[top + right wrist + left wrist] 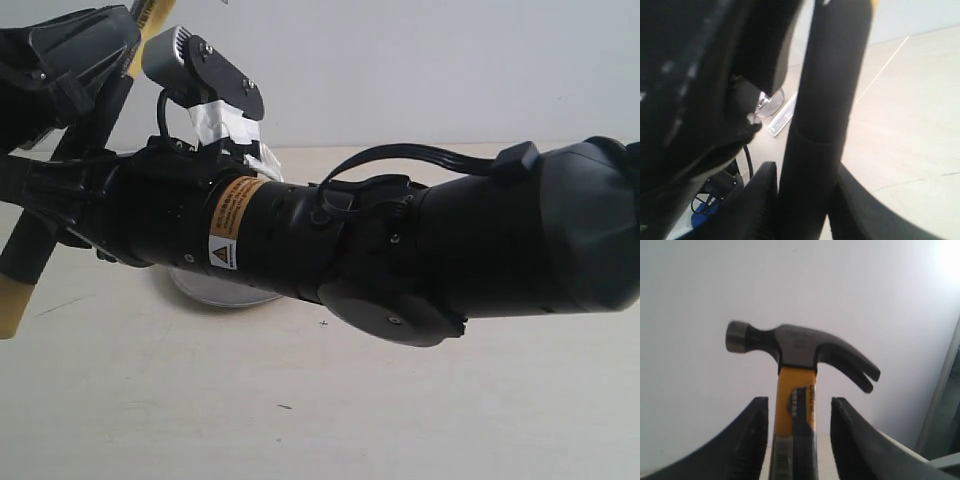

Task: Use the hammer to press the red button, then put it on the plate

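Note:
My right arm's black forearm (450, 245) blocks the space next to the silver plate, so I will expect the red button hidden (390, 252) behind that forearm.
The hammer (800, 347) stands upright in the left wrist view, dark head above its yellow neck. My left gripper (797, 405) is open around the neck, with a gap on each side. My right gripper (807, 172) is shut on the black handle (830, 75). In the exterior view the right arm reaches across to the far left, where the handle's yellow end (12, 300) pokes out below it. The left gripper (105, 75) sits at the top left by the yellow neck. A sliver of the silver plate (215, 292) shows under the right arm. The red button is hidden.
The right arm's black forearm (450, 250) fills the middle of the exterior view and hides the table behind it. The pale tabletop (300, 400) shows in front. In the right wrist view the left arm's dark body (695, 85) is close beside the handle.

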You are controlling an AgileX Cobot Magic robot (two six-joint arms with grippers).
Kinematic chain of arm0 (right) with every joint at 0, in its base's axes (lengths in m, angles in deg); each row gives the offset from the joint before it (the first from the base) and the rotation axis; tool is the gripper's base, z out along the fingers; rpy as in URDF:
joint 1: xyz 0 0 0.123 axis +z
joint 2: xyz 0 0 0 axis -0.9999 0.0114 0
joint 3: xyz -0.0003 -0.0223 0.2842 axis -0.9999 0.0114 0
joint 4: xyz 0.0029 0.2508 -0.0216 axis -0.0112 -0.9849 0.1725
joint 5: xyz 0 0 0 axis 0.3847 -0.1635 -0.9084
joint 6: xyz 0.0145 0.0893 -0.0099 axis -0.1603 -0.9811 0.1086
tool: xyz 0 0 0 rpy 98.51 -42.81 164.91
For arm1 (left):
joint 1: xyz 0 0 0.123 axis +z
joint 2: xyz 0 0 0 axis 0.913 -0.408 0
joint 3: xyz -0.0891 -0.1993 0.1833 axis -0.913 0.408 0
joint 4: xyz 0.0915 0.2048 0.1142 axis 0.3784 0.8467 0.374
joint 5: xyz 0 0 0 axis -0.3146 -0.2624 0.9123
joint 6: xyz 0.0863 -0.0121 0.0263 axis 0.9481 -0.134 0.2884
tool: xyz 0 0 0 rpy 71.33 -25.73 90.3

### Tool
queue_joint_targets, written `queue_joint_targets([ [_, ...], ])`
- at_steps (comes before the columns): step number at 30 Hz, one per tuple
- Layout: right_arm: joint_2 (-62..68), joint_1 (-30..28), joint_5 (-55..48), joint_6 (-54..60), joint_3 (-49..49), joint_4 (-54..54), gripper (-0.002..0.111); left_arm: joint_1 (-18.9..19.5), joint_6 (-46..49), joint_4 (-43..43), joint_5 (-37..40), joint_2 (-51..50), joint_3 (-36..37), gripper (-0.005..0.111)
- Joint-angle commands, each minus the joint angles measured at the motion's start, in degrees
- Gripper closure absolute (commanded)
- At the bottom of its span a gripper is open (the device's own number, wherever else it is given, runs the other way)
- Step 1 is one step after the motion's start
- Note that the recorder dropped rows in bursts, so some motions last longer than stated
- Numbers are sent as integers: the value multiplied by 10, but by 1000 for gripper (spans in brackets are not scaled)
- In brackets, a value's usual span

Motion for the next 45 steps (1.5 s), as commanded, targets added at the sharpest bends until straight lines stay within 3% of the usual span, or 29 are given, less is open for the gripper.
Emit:
queue_joint_targets([
  [1, -6, -1, 24, 13, -9, 5, 108, 3, 1, -13, -6, 7, -5, 62],
  [5, -16, -1, -2, 13, -9, 22, 108, 3, 11, -11, -6, 21, -5, 62],
  [10, -49, -1, -109, 42, -7, 37, 108, 4, 45, -14, 26, 60, -5, 62],
  [13, -86, -1, -224, 80, -7, 38, 108, 5, 71, -34, 88, 106, -5, 62],
  [22, -171, -1, -379, 137, -7, 38, 108, 5, 77, -48, 275, 181, -5, 64],
  [25, -207, -1, -405, 148, -7, 38, 108, 5, 69, -48, 342, 194, -5, 77],
  [27, -243, -1, -435, 148, -7, 52, 108, 5, 63, -48, 366, 207, 11, 103],
  [29, -280, -1, -501, 148, -7, 74, 108, 5, 74, -42, 366, 232, 40, 107],
  [32, -339, -1, -635, 147, -7, 129, 108, 5, 76, -42, 380, 320, 87, 107],
  [35, -388, -1, -719, 148, -1, 153, 108, 5, 101, -42, 463, 433, 106, 107],
  [39, -485, -1, -709, 106, 85, 188, 108, 5, 98, -42, 580, 600, 119, 107],
  [45, -556, -1, -695, 36, 201, 233, 108, 5, 83, -45, 592, 692, 155, 107],
])
